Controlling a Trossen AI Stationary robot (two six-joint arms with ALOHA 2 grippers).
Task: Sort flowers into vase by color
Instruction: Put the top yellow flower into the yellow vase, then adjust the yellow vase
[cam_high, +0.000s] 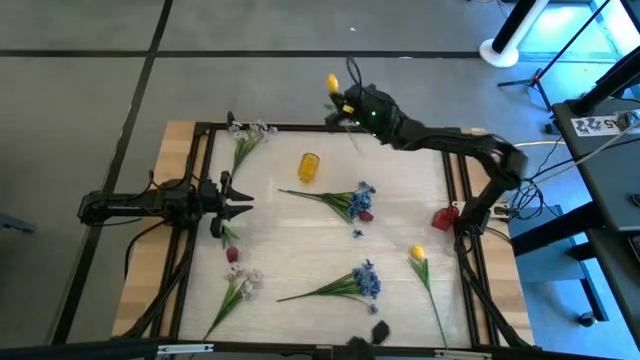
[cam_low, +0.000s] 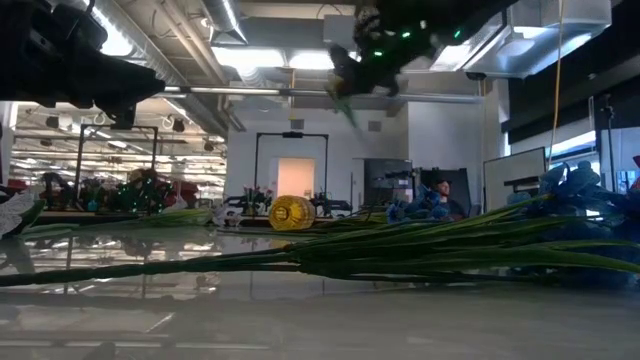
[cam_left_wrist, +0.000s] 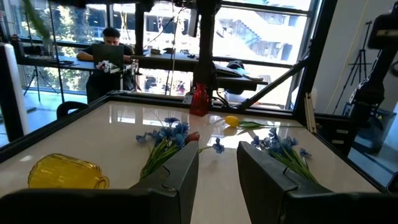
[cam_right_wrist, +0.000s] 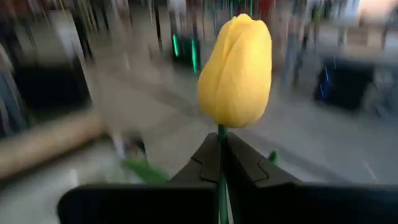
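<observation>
I should continue to move the yellow tulip with my right gripper to the clear far corner (cam_high: 412, 170) and let it go there, as the yellow vase (cam_high: 309, 167) is on its side.
My right gripper (cam_high: 345, 100) is raised over the table's far edge, shut on a yellow tulip (cam_right_wrist: 235, 71) whose bloom (cam_high: 332, 83) stands past its fingertips. A yellow vase (cam_high: 308, 167) lies on its side on the table. A red vase (cam_high: 445, 217) stands by the right edge. Flat on the table lie two blue clusters (cam_high: 355, 200) (cam_high: 365, 281), two white sprigs (cam_high: 250, 133) (cam_high: 243, 283), another yellow tulip (cam_high: 418, 257) and two dark red buds (cam_high: 232, 254). My left gripper (cam_high: 245, 200) waits open at the left edge, touching nothing. My right gripper pinches the tulip's green stem (cam_right_wrist: 221, 132) between its two fingers, just under the bloom. The fingers come roughly level from the table's right side. The flower is lifted clear; the rest of the stem (cam_low: 347, 108) hangs slanting below the gripper.
A black frame (cam_high: 300, 127) runs round the work surface, and my right arm (cam_high: 470, 145) crosses its far right corner. The flowers are scattered over the whole table, with one white sprig in the far left corner. In the room beyond the table a person (cam_left_wrist: 112, 43) sits at a desk.
</observation>
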